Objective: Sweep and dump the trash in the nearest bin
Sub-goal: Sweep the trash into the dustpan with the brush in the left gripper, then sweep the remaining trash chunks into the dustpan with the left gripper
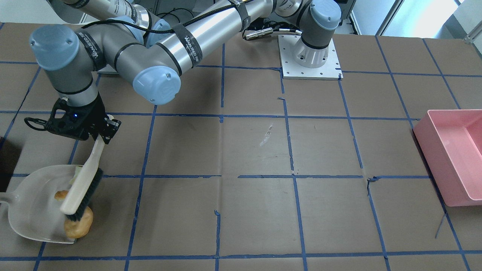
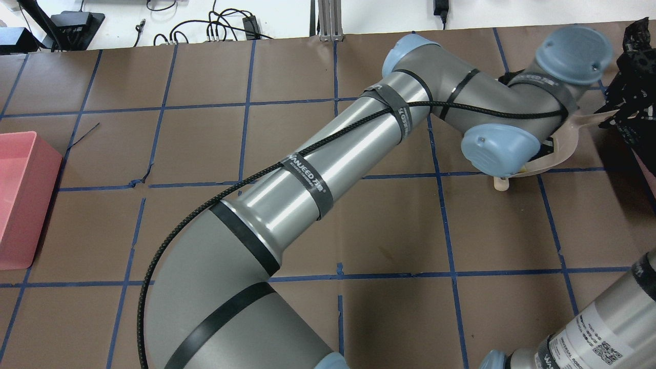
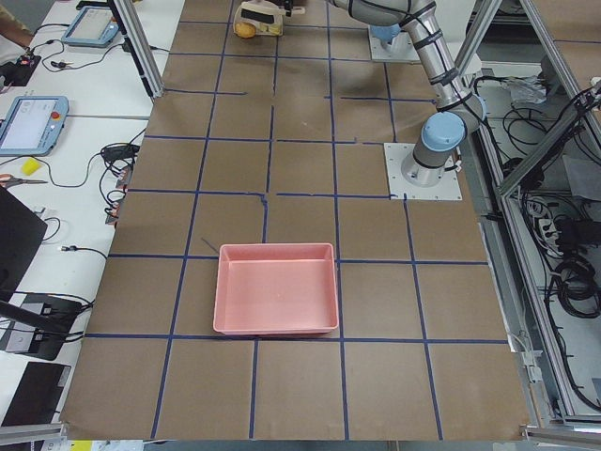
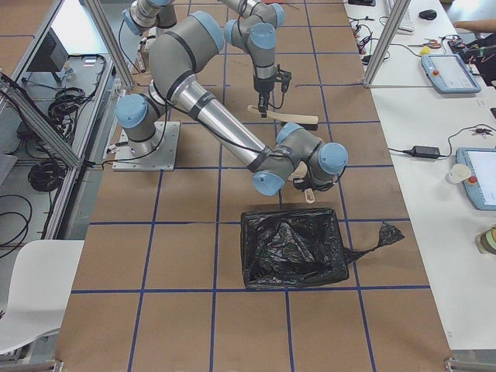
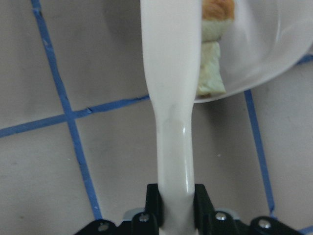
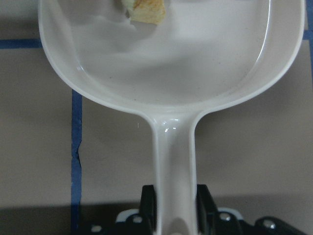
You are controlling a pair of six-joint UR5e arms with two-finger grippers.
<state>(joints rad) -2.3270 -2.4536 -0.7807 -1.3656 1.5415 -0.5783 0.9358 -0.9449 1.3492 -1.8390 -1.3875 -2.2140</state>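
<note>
The lump (image 1: 80, 225) pokes out beyond the brush at the dustpan's edge, so next my left gripper moves the brush to the lump's outer side (image 1: 92, 221) and sweeps inward.
My left gripper (image 1: 103, 137) (image 5: 171, 196) reaches across the table and is shut on the cream handle of a brush (image 1: 88, 169) (image 5: 171, 98). The brush's black bristles (image 1: 88, 195) press on the golden-brown potato-like lump (image 1: 78, 224) at the lip of the white dustpan (image 1: 34, 203) (image 6: 171, 63). A smaller golden piece (image 1: 60, 195) (image 6: 146, 10) lies inside the pan. A pale yellow-green chunk (image 1: 78, 171) (image 5: 210, 73) sits at the pan's edge beside the brush handle. My right gripper (image 6: 173, 196) (image 2: 622, 110) is shut on the dustpan's handle.
A black bag-lined bin (image 4: 294, 248) stands close to the dustpan end of the table. A pink bin (image 1: 455, 158) (image 2: 20, 200) sits at the opposite end. My left arm (image 2: 318, 174) spans the table. The brown paper carries a blue tape grid.
</note>
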